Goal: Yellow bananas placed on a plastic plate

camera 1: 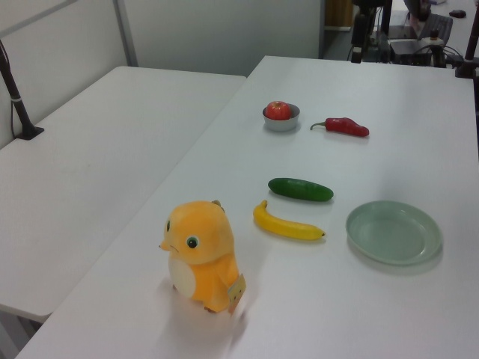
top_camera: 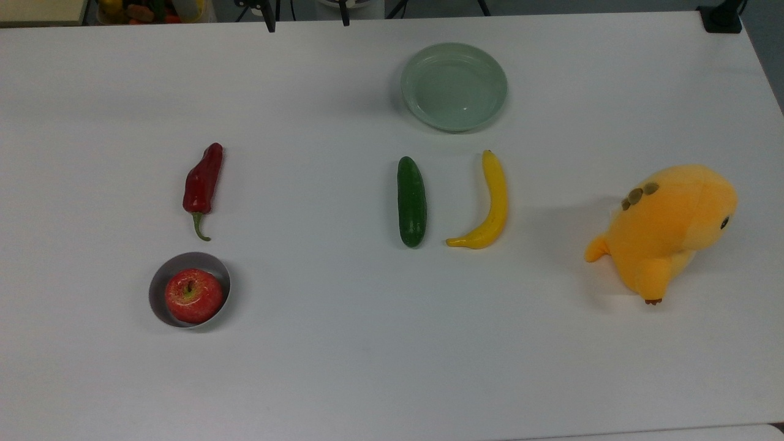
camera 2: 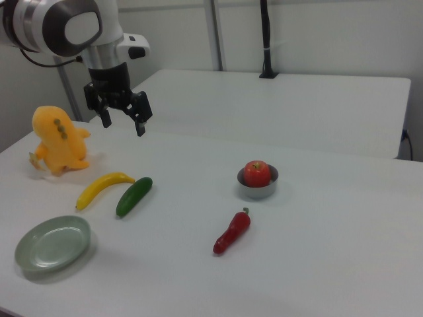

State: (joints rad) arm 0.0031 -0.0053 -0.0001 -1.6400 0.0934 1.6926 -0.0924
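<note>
The yellow banana (camera 1: 287, 226) seems almost as long as the plate's width (camera 1: 394, 232), so I expect its tip to get to the plate's rim as I lower the banana in.
A slim yellow banana (top_camera: 490, 204) (camera 1: 287, 223) (camera 2: 102, 188) lies flat on the white table, beside a dark-green cucumber (top_camera: 411, 201) (camera 1: 300, 189) (camera 2: 134, 195). The pale mint-green plate (top_camera: 454, 86) (camera 1: 394, 231) (camera 2: 53, 243) stands empty a short way from the banana's tip. In the right view my gripper (camera 2: 122, 123) hangs open in the air, well above the table and nearer the camera than the banana, holding nothing.
An orange-yellow plush toy (top_camera: 666, 228) (camera 1: 200, 255) (camera 2: 59, 142) stands near the banana. A red chili pepper (top_camera: 203, 184) (camera 1: 343, 126) (camera 2: 232, 232) and a grey bowl (top_camera: 190, 289) (camera 1: 281, 117) (camera 2: 258, 182) holding a red apple sit farther off. A second table adjoins this one.
</note>
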